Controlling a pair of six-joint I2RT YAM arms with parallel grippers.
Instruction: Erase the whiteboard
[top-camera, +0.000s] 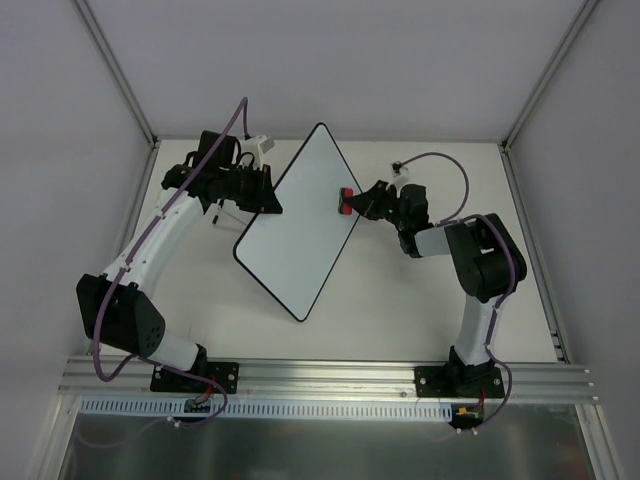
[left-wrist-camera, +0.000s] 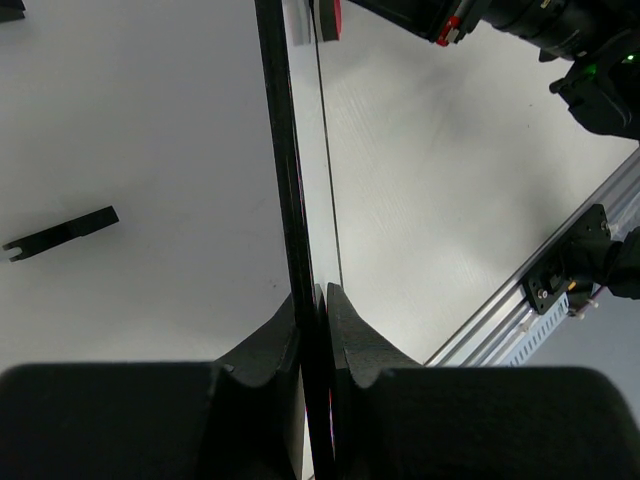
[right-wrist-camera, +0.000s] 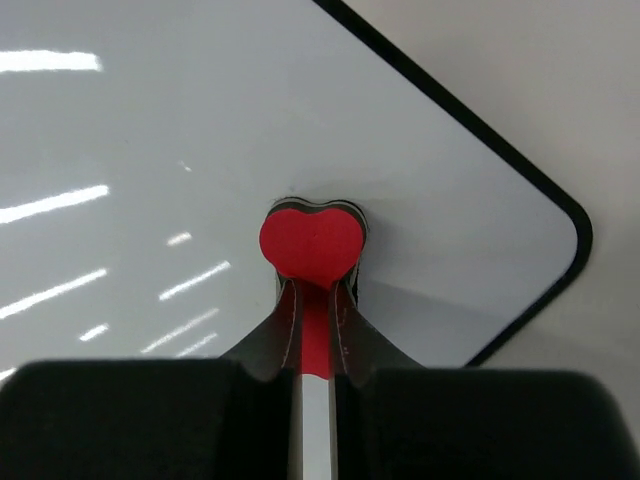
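Note:
The robot's right gripper should sweep the red eraser back inward over the whiteboard's white side (top-camera: 322, 208), because the eraser is close to the whiteboard's black rim at the corner (right-wrist-camera: 583, 232).
The whiteboard (top-camera: 300, 220) is a large white board with a thin black rim, held up at a tilt above mid-table, its face blank with no writing visible. My left gripper (top-camera: 262, 190) is shut on the board's left edge; in the left wrist view the rim (left-wrist-camera: 290, 180) runs edge-on between my closed fingers (left-wrist-camera: 318, 300). My right gripper (top-camera: 358, 203) is shut on the red eraser (top-camera: 346, 201) and presses it against the board near its right corner. In the right wrist view the red eraser (right-wrist-camera: 312, 245) sits on the white surface (right-wrist-camera: 150, 150), held between my fingers.
A small black strip (left-wrist-camera: 62, 234) lies on the table left of the board. The aluminium rail (top-camera: 330, 378) runs along the near edge. White walls and metal frame posts (top-camera: 115, 70) bound the table at back and sides.

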